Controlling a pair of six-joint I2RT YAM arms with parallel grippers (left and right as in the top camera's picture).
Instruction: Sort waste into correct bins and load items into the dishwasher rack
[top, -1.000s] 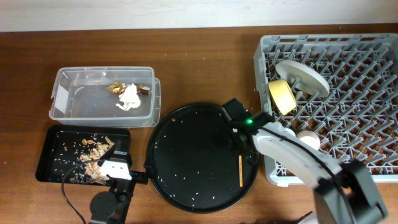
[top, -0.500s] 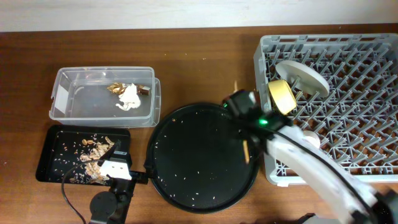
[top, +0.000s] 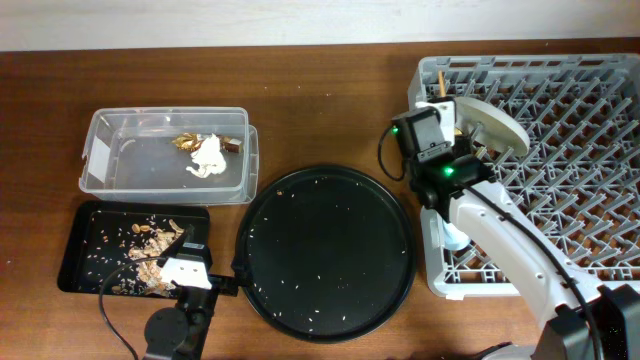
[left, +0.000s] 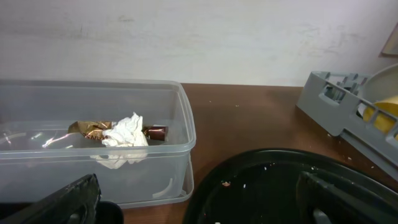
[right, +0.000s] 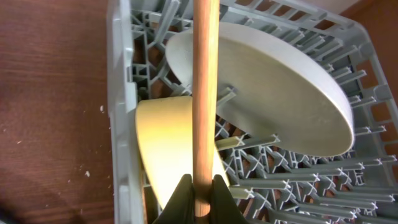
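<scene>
Next, I back off, as the yellow bowl (right: 166, 134) and grey-green plate fill the rack under my right gripper's chopstick, and first lay it on the round black tray (top: 325, 255).
My right gripper (top: 438, 108) (right: 201, 183) is shut on a wooden chopstick (right: 205, 81), whose tip (top: 441, 84) points to the far side. It hangs over the left edge of the light-grey dishwasher rack (top: 560, 90) (right: 121, 93). Just below it stand the off-white plate (top: 492, 122) (right: 280, 93) and the yellow bowl (right: 165, 143), both on edge between the pegs. The clear tub (top: 100, 150) (left: 180, 124) holds the white napkin (top: 207, 156) (left: 124, 132) and the gold wrapper (top: 186, 141) (left: 87, 129). The black rectangular tray (top: 85, 250) holds brown scraps (top: 150, 245). My left gripper (top: 186, 262) (left: 199, 208) is open and empty at that tray's right end.
The large round black tray (top: 325, 250) (left: 273, 180), dotted with crumbs, lies between the bins and the rack. A pale cup (top: 455, 237) shows partly under my right arm inside the rack. The second chopstick is not in view.
My right gripper has lifted the chopstick off the round black tray. It has carried it forward and to the right, over the rack's left edge. The left arm has not moved.
</scene>
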